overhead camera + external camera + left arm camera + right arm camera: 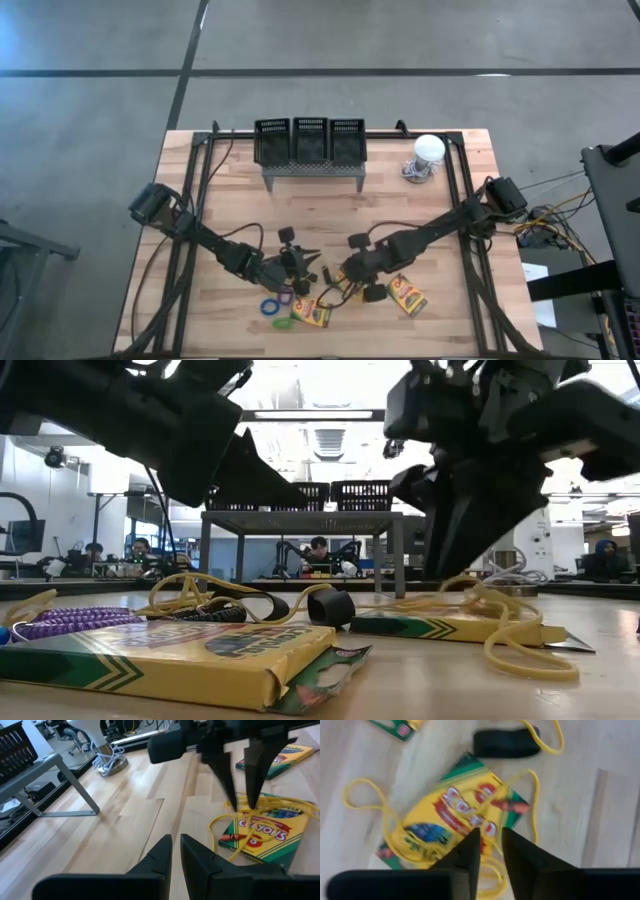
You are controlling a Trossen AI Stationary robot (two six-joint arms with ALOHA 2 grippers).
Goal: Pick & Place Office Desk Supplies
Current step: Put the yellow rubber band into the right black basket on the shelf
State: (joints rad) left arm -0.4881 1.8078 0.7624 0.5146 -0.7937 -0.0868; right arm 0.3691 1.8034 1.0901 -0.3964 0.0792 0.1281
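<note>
A yellow loop hangs across the crayon box [492, 797]. My right gripper should first pinch that loop, lift it clear and take it to a black mesh bin [348, 143].
A yellow-and-green crayon box [455, 820] lies flat on the table with yellow elastic loops [370, 790] draped over and around it. My right gripper [490, 837] points down over this box [265, 832], open by a narrow gap, with a yellow strand [235, 815] at its tips. My left gripper [175, 840] hovers slightly open beside it [305, 268], above the table and touching nothing. Two more crayon boxes [310, 313] [408, 295] lie near the front edge. Blue [270, 307], purple [286, 297] and green [283, 323] loops lie by the left gripper. Three black mesh bins [309, 140] stand on the grey stand. My right gripper comes from above, fingers [252, 795] pointing down at the crayon box's face, where a yellow loop crosses it. I cannot tell whether the tips touch the loop or the box. The box lies flat on the table.
The grey perforated stand [312, 172] sits at the far edge, and a white round-topped object [428, 150] is at the far right. A black elastic loop [506, 743] lies just beyond the box. Bare wood stretches between the stand and the grippers. People sit in the room behind.
</note>
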